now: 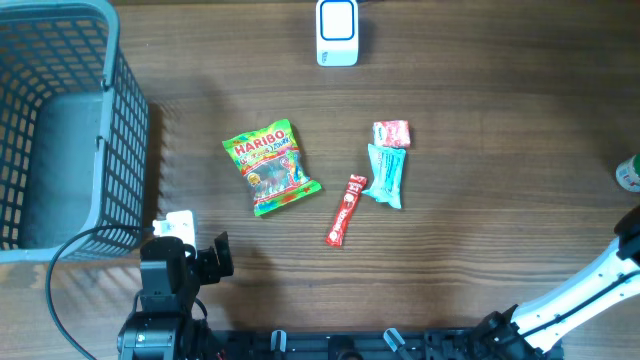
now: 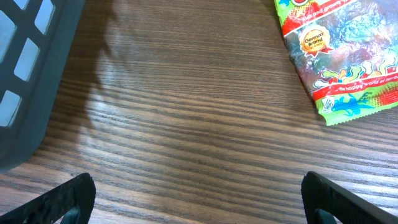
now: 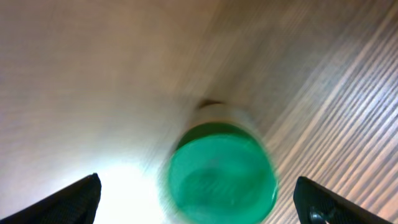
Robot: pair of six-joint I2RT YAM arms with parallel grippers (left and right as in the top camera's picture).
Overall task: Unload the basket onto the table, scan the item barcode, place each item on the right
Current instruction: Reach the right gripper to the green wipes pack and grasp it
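Observation:
The fingers of the robot's right gripper are wide of the green-capped bottle (image 1: 629, 173) and the wood is clear toward the teal packet (image 1: 386, 176), so the right gripper should keep going there and close on the packet.
A white barcode scanner (image 1: 337, 32) stands at the table's far edge. On the wood lie a green Haribo bag (image 1: 270, 167) (image 2: 339, 56), a red stick pack (image 1: 346, 210), a teal packet (image 1: 386, 175) and a small red packet (image 1: 391, 133). A green-capped bottle (image 1: 628, 174) (image 3: 221, 174) stands at the right edge, blurred in the right wrist view. My right gripper (image 3: 199, 199) hangs open above it, with both fingers wide of the cap and not touching it. My left gripper (image 2: 199, 199) is open over bare wood, near left of the Haribo bag.
A grey-blue plastic basket (image 1: 60, 130) (image 2: 31, 74) fills the left side, close to my left arm (image 1: 165, 285). My right arm (image 1: 580, 295) reaches from the front edge to the right edge of the table.

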